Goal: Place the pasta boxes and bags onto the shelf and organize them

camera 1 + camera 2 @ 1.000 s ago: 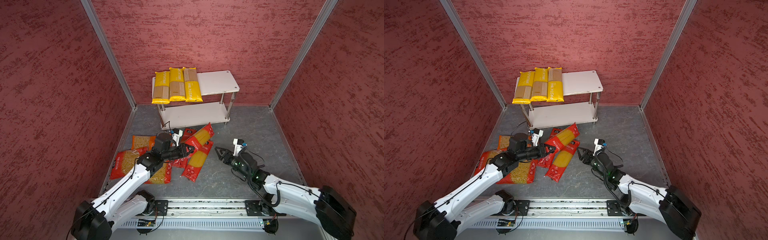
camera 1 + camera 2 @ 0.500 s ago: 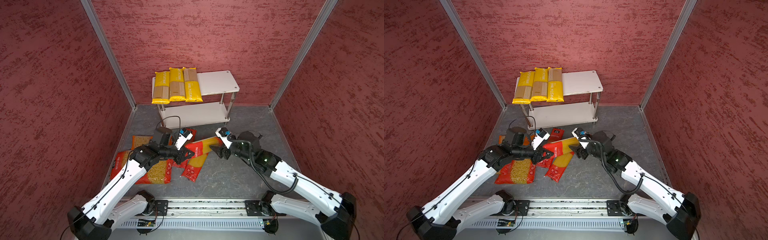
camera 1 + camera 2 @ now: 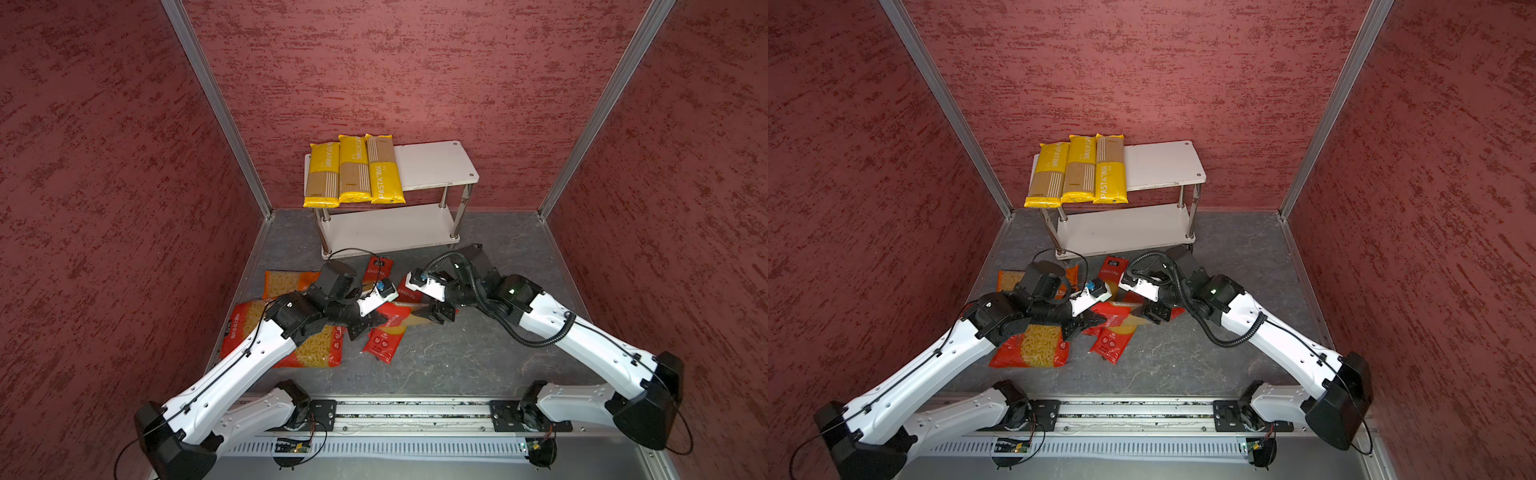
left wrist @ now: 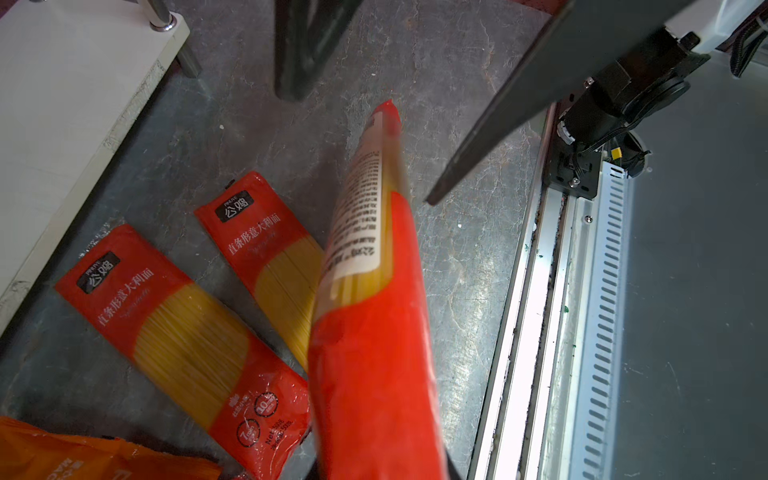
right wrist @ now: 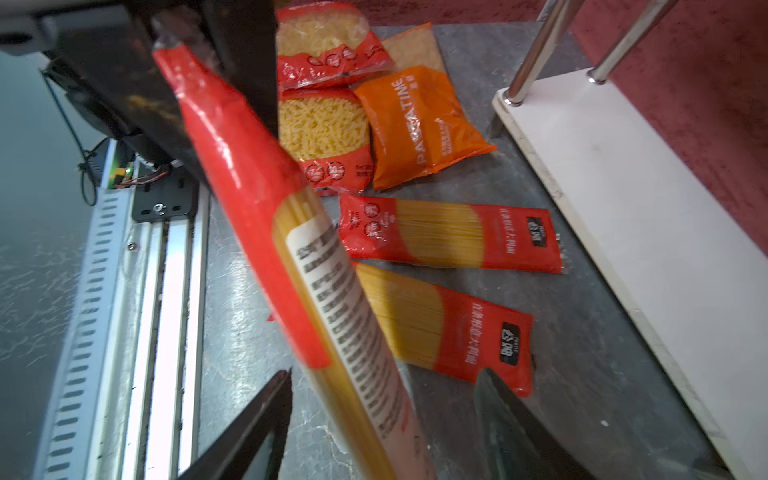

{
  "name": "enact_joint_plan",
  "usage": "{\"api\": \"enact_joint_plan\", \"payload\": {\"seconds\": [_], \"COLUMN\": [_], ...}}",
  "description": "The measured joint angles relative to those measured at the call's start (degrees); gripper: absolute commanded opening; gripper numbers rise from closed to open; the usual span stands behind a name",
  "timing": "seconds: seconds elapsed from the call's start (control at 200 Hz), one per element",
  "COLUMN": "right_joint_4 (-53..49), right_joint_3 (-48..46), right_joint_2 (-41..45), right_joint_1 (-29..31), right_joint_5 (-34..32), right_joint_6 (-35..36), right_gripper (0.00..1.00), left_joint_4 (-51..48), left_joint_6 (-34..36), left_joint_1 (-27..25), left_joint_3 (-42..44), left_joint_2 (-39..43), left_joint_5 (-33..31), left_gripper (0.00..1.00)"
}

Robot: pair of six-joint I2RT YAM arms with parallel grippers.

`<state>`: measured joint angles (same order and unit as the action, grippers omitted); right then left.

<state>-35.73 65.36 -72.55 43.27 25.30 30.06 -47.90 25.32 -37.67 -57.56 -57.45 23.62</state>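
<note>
My gripper will lift the red spaghetti bag (image 5: 300,260) and the bag will stay straight, because it sticks out straight along its packed strands (image 5: 348,406) while held by one end.
A long red spaghetti bag (image 3: 399,316) (image 4: 370,291) hangs above the floor, and my left gripper (image 3: 370,323) (image 3: 1088,322) is shut on one end of it. Its other end runs between the fingers of my right gripper (image 5: 384,374) (image 3: 434,311), which is open and apart from the bag on both sides. Two more red spaghetti bags (image 5: 449,237) (image 5: 444,332) lie flat on the floor in front of the shelf (image 3: 432,166). Three yellow spaghetti packs (image 3: 353,170) lie side by side on the left half of its top board.
Three short-pasta bags lie on the floor at the left: an orange one (image 5: 419,124) and two red ones (image 5: 324,133) (image 5: 328,45). The shelf's lower board (image 3: 386,228) is bare. The arms' metal base rail (image 3: 415,419) runs along the front edge.
My left gripper has lifted the red spaghetti bag off the floor and turned it level. The right arm has swung in from the front right, and its open jaws now straddle the bag's free end.
</note>
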Motion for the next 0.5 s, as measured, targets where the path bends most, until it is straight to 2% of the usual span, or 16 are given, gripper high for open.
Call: {"api": "enact_joint_plan", "payload": {"seconds": [0.2, 0.291, 0.391, 0.466, 0.501], "right_joint_4": [2.58, 4.46, 6.86, 8.44, 9.38], "right_joint_3": [-6.60, -8.66, -8.81, -8.87, -9.25], "right_joint_2": [0.11, 0.04, -1.07, -2.45, -2.91], "right_joint_1": [0.00, 0.00, -0.02, -0.04, -0.04], "right_joint_5": [2.93, 3.74, 5.53, 6.64, 6.86], "right_joint_6": [-0.35, -0.72, -1.55, -2.12, -2.56], "right_gripper": [0.72, 0.69, 0.60, 0.44, 0.40], "left_joint_4": [0.24, -0.02, -0.57, -0.55, -0.48], "left_joint_6": [1.42, 1.99, 2.51, 2.60, 2.58], "left_joint_1": [-0.85, -1.73, -2.49, -2.91, -3.02], "left_joint_3": [-0.44, -0.46, -1.33, -2.36, -2.78], "left_joint_2": [-0.37, -0.52, -1.51, -2.27, -2.54], "left_joint_5": [-0.20, -0.17, -0.26, -0.68, -1.01], "left_gripper": [0.00, 0.00, 0.00, 0.00, 0.00]}}
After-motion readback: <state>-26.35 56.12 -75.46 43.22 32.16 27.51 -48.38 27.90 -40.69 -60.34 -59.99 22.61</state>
